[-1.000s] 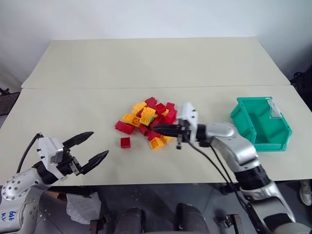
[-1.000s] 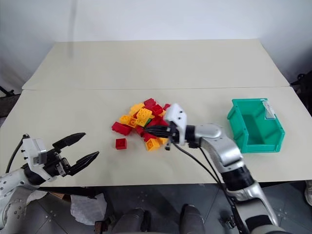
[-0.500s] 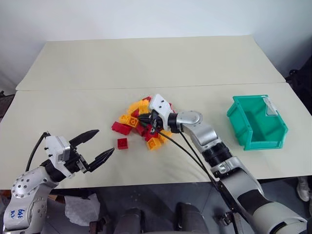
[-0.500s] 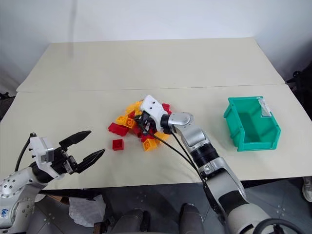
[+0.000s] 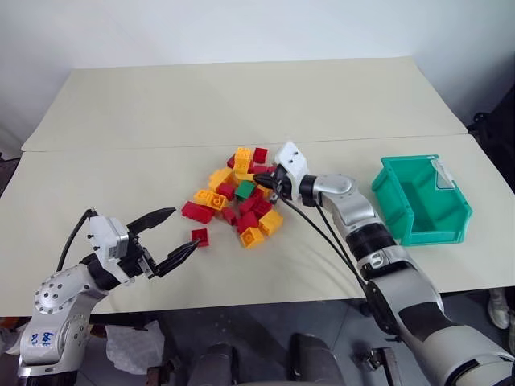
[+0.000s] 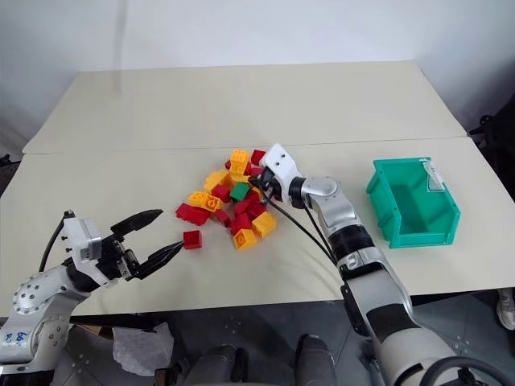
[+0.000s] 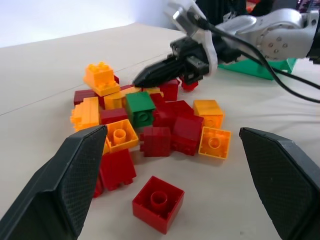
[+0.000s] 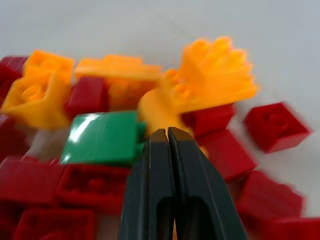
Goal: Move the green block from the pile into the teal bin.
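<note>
My shut right gripper should first open among the bricks to push them apart, because red and orange bricks [image 5: 250, 204] crowd the green block's sides. It should then straddle the green block [image 5: 245, 190].
The green block [image 5: 245, 190] lies flat in the middle of the pile [image 5: 238, 201] of red, orange and yellow bricks, its top exposed. My right gripper [image 5: 259, 182] is shut and empty, its tips low over the pile just right of the green block [image 8: 102, 138] and beside a stacked orange brick [image 8: 215, 75]. My left gripper [image 5: 181, 231] stands open near the table's front left, pointing at the pile, with nothing between its fingers [image 7: 75, 175]. The teal bin [image 5: 388, 189] sits empty at the right.
A lone red brick [image 5: 199, 236] lies apart from the pile, just ahead of the left gripper. The right arm's black cables [image 5: 322, 237] trail over the table. A seam crosses the table behind the pile.
The shut right gripper swept across the pile toward its back, scattering bricks and uncovering more of the green block. The left gripper stays open, and has moved right, closer to the lone red brick.
</note>
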Robot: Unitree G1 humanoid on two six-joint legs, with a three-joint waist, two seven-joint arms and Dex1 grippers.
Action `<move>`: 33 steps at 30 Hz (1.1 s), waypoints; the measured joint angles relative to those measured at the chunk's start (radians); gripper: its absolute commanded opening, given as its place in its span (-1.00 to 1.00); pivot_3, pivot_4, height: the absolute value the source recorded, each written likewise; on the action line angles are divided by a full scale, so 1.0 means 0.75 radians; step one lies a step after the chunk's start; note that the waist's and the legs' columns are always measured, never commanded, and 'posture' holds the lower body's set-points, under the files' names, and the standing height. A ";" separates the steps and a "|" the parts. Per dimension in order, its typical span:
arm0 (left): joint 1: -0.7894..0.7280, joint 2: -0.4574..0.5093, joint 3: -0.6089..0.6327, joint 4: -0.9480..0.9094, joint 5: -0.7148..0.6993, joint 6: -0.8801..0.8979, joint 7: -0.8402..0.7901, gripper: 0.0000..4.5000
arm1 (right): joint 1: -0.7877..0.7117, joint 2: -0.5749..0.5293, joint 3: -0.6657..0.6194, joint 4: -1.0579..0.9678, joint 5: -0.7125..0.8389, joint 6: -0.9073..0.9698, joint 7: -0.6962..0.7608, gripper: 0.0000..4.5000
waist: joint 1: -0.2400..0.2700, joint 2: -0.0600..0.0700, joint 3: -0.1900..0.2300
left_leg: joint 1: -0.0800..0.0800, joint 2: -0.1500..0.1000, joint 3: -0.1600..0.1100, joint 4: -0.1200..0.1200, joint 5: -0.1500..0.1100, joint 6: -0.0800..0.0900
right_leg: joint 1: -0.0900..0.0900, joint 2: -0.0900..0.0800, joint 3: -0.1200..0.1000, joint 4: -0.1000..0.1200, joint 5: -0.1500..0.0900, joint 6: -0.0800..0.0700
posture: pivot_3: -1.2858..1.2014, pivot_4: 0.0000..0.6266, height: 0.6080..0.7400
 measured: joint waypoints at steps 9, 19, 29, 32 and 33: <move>-0.010 0.001 -0.004 0.021 0.002 -0.001 -0.012 1.00 | 0.242 -0.090 0.062 -0.447 0.013 0.135 0.170 -0.97 | 0.012 0.000 0.000 | 0.000 0.000 -0.001 0.000 0.000 0.000 | 0.000 0.000 0.000 0.000 0.000 0.000 | 0.03 -0.52 1.00; 0.004 0.001 -0.004 0.021 0.006 -0.015 -0.017 1.00 | 0.077 -0.199 0.036 -0.577 0.152 0.497 0.312 -0.26 | 0.008 0.000 0.000 | 0.000 0.001 0.001 0.000 0.000 0.000 | 0.000 0.000 0.000 -0.001 0.000 0.000 | 0.03 -0.52 1.00; 0.024 -0.019 -0.005 0.022 0.027 -0.041 -0.004 1.00 | -0.128 -0.070 0.128 -0.335 0.029 0.638 0.149 0.97 | 0.009 0.000 0.000 | -0.001 0.000 0.000 0.000 0.000 0.000 | -0.001 0.000 0.000 0.000 0.000 0.000 | 0.03 -0.52 1.00; 0.045 -0.025 -0.004 0.021 0.029 -0.044 0.007 1.00 | -0.143 -0.063 0.128 -0.283 -0.006 0.612 0.109 0.97 | 0.009 0.000 0.000 | -0.001 0.000 0.000 0.000 0.000 -0.001 | -0.001 0.000 0.000 0.000 0.000 0.000 | 0.03 -0.52 1.00; 0.046 -0.027 -0.004 0.021 0.029 -0.045 0.010 1.00 | -0.145 -0.059 0.128 -0.263 -0.011 0.611 0.102 0.97 | 0.008 0.000 0.000 | -0.001 0.000 0.000 0.000 0.000 -0.001 | -0.001 0.000 0.000 0.000 0.000 0.000 | 0.03 -0.52 1.00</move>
